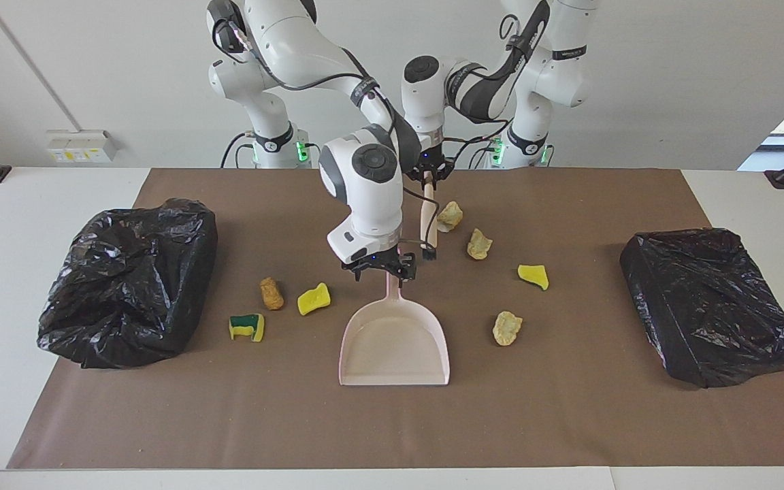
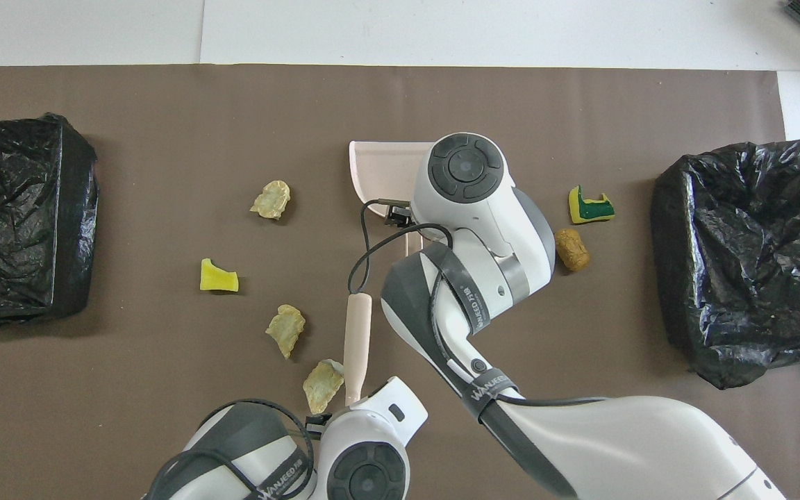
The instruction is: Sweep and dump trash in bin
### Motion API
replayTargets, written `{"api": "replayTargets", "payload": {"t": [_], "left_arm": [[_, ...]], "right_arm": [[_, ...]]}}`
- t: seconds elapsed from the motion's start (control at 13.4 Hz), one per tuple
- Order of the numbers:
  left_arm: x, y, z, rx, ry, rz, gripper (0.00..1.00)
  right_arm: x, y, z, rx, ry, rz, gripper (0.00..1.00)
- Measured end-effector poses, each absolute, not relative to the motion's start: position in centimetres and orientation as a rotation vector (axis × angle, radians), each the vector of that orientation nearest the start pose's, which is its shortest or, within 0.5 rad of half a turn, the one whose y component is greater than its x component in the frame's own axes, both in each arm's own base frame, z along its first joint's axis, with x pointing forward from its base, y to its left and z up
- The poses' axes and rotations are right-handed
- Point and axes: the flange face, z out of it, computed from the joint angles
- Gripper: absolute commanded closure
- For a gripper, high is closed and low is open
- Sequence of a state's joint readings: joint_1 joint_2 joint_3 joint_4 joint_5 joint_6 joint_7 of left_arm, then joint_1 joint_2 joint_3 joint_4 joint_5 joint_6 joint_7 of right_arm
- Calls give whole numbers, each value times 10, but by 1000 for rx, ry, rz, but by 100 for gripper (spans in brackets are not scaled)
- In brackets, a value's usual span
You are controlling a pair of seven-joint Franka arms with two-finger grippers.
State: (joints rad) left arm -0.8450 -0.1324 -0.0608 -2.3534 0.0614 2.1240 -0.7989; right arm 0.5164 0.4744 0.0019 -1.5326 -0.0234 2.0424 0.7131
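Note:
My gripper will tip the beige dustpan [image 2: 382,175], and tan chunks will then slide freely into the black bin bag because the dustpan has a straight open edge [image 2: 390,143].
My left gripper [image 1: 428,175] is shut on the handle of the beige brush [image 1: 427,218], which is held nearly level, pointing away from the robot, beside a tan scrap [image 1: 449,216]. The right gripper [image 1: 384,267] stands open low over the handle of the beige dustpan [image 1: 395,344], one finger on each side of it. Several pieces of trash lie on the brown mat: tan chunks [image 1: 478,243] [image 1: 506,328], a yellow piece [image 1: 533,275], another yellow piece [image 1: 314,299], a brown chunk [image 1: 271,292] and a green-and-yellow sponge [image 1: 246,327]. From overhead the right wrist hides most of the dustpan [image 2: 379,167].
An open black bin bag [image 1: 126,279] sits at the right arm's end of the table. Another black bin bag [image 1: 712,306] lies at the left arm's end. The brown mat [image 1: 569,422] covers most of the table.

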Motion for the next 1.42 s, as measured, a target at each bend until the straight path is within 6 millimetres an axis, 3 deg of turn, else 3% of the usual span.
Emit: {"api": "replayTargets", "payload": {"t": [0.22,0.67,0.75,1.05,1.42], "left_arm": [[332,-335,386,-3038,193,22,100],[410,-237,391,-3047,208,40,100],[420,-219,391,-3049,222,39,100],[465,-139,387,-3066,305,-27,100],[502,-39,385,-3048,441,-60,100]], "right_arm": [[596,350,378,-3135,259,-50,0],[588,352,359,-3167,104,0,0],[585,355,358,-3169,90,4,5],[578,361,355,-3177,72,25,97],[578,357,353,-3155,26,77,100]]}}
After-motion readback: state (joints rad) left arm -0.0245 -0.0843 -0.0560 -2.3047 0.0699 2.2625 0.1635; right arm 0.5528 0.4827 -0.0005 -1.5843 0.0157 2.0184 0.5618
